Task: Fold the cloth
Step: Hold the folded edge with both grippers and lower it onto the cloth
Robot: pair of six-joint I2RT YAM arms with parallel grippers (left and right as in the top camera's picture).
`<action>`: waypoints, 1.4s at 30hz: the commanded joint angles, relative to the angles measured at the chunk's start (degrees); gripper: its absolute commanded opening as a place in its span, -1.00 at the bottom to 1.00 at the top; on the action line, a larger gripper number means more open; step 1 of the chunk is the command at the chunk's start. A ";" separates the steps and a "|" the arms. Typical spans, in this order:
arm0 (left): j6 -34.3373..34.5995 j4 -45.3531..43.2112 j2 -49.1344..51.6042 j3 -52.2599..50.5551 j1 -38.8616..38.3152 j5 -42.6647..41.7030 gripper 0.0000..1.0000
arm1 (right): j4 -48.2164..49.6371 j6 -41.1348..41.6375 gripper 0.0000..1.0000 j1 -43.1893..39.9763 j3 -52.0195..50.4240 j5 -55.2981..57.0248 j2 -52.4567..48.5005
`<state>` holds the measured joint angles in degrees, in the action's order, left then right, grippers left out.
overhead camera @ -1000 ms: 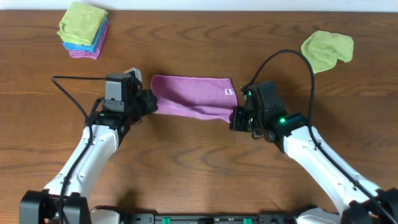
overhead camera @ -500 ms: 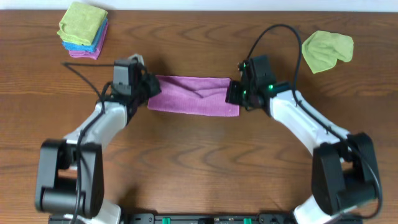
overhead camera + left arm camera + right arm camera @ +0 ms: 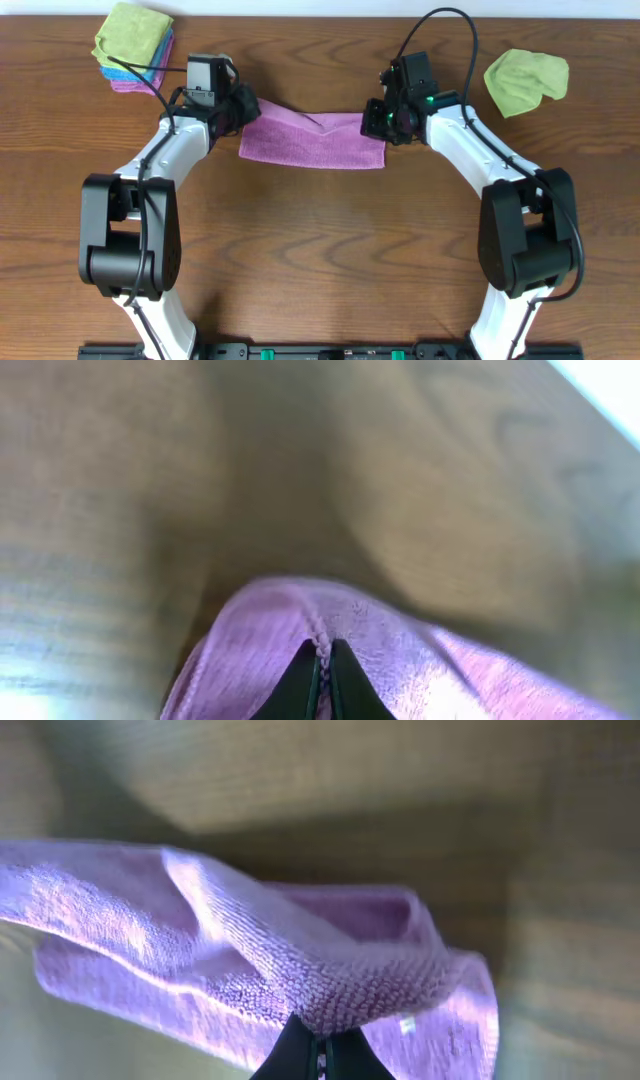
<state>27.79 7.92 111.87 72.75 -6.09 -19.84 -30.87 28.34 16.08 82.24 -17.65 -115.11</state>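
Note:
My right gripper is holding the corner of the purple cloth, whose upper layer sags in a crease (image 3: 318, 123). It should lay the corner down, then pull the folded end (image 3: 376, 153) tight while my left gripper holds.
The purple cloth (image 3: 315, 142) lies stretched across the far middle of the table, its front half flat and its rear edge lifted between the two arms. My left gripper (image 3: 244, 110) is shut on the cloth's far left corner; in the left wrist view the hem (image 3: 322, 650) is pinched between the black fingertips (image 3: 324, 665). My right gripper (image 3: 375, 120) is shut on the far right corner; in the right wrist view the cloth (image 3: 330, 975) drapes over the fingertips (image 3: 320, 1050). A crease runs near the cloth's top middle.
A stack of folded cloths, green on blue on pink (image 3: 134, 46), sits at the far left corner. A crumpled green cloth (image 3: 526, 80) lies at the far right. The table's far edge is well beyond both grippers, with a wide strip of bare table between.
Both grippers have carried the held cloth edge away from me, from the near side over to the far side, and the cloth has shifted farther back on the table.

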 commanded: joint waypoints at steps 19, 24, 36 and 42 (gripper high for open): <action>-8.35 10.80 -2.84 1.27 1.25 -0.81 -0.22 | -9.99 -5.33 0.39 -0.85 1.36 -1.88 0.20; -12.20 11.30 -6.91 1.70 1.18 -0.76 -0.19 | -10.19 -6.14 -0.38 -1.81 1.40 -1.27 3.30; -16.65 9.38 -5.53 1.53 -4.09 10.82 -0.89 | -7.04 -6.43 -0.97 2.40 1.40 9.44 5.64; -15.72 6.14 2.29 1.53 -5.25 11.91 -0.89 | -7.23 -6.49 -0.97 4.02 1.40 11.45 1.25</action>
<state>12.16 14.44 112.29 73.63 -11.33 -9.89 -38.11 22.48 19.75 83.20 -8.25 -112.57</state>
